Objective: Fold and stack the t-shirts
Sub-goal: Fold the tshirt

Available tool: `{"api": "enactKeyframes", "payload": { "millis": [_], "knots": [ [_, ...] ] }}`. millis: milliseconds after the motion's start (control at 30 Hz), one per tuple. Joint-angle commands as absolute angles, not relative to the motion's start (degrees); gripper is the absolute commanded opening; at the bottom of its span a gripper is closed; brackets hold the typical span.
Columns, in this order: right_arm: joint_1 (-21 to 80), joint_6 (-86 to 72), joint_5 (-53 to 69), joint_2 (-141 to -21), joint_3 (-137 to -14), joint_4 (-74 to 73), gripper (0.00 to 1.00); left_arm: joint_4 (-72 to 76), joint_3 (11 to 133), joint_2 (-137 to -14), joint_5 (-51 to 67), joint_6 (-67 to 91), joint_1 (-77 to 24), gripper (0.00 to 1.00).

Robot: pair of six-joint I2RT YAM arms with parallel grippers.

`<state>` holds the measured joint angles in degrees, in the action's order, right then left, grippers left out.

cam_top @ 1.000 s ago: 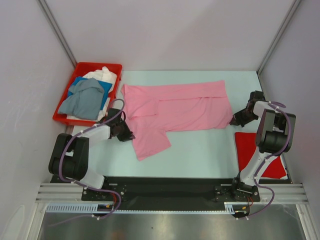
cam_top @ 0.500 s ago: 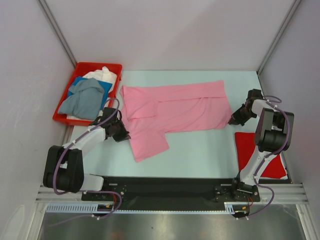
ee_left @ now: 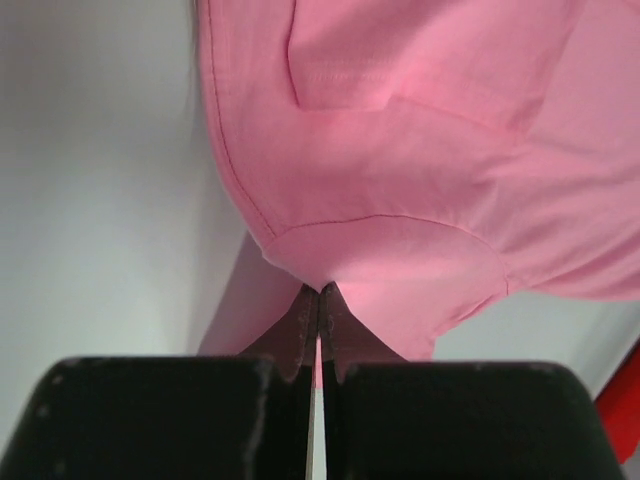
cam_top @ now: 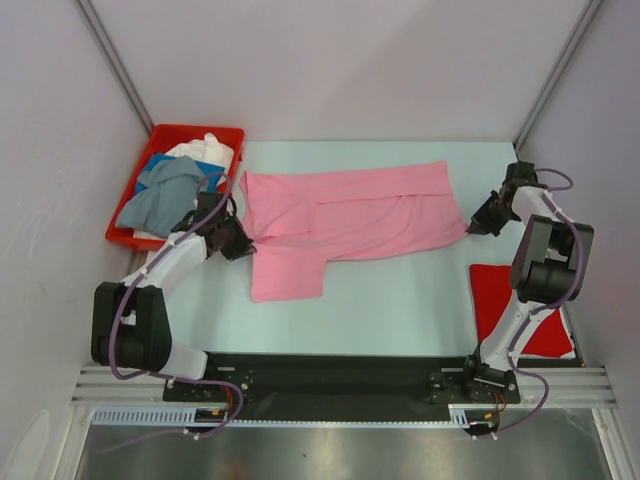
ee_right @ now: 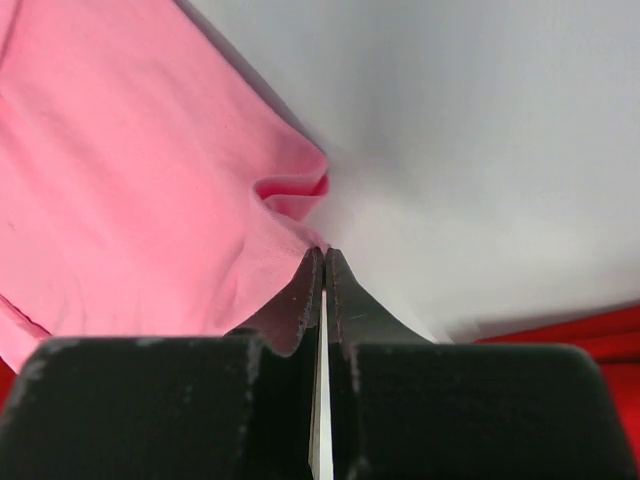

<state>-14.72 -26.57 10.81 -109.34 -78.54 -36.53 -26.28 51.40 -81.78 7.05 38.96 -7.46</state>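
My right gripper keeps carrying its corner of the t-shirt until that corner overlaps the back flap [cam_top: 436, 182], because my grippers hold both ends of the pink t-shirt's front side [cam_top: 400, 247].
A light pink t-shirt [cam_top: 350, 215] lies spread across the table, partly folded, with one flap hanging toward the front left. My left gripper [cam_top: 243, 240] is shut on its left edge; the pinched cloth shows in the left wrist view [ee_left: 400, 200] at the fingertips [ee_left: 300, 325]. My right gripper [cam_top: 472, 228] is shut on the shirt's right lower corner, seen in the right wrist view [ee_right: 130, 180]. A folded red t-shirt [cam_top: 520, 305] lies at the front right. Grey-blue [cam_top: 165, 200], blue [cam_top: 160, 165] and white [cam_top: 205, 150] shirts lie in the bin.
A red plastic bin [cam_top: 135, 238] stands at the back left beside the left arm. Grey walls and metal posts close in the table on three sides. The red shirt's edge shows at the bottom right of the right wrist view [ee_right: 600, 330].
Both grippers have moved toward the back with the pink shirt's edges pinched. The front left flap has shifted left and back. The right corner has been drawn up and right.
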Motion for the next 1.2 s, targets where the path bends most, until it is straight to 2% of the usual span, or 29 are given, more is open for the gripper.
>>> {"api": "enactKeyframes", "payload": {
  "millis": [0, 733, 1167],
  "knots": [
    [-15.1, -24.2, 12.5, -110.8, -81.7, -37.9, 0.0, -26.5, 55.6, -83.0, 6.9, 38.1, -6.3, 0.0],
    [-12.7, -25.2, 18.5, -129.6, -109.5, -43.9, 0.0, -26.5, 77.2, -99.0, 6.5, 40.4, -3.5, 0.0],
    [-14.4, -27.9, 20.5, -136.4, -117.9, -44.3, 0.0, -28.4, 85.7, -107.7, 5.3, 42.4, -2.3, 0.0]
  ]
}}
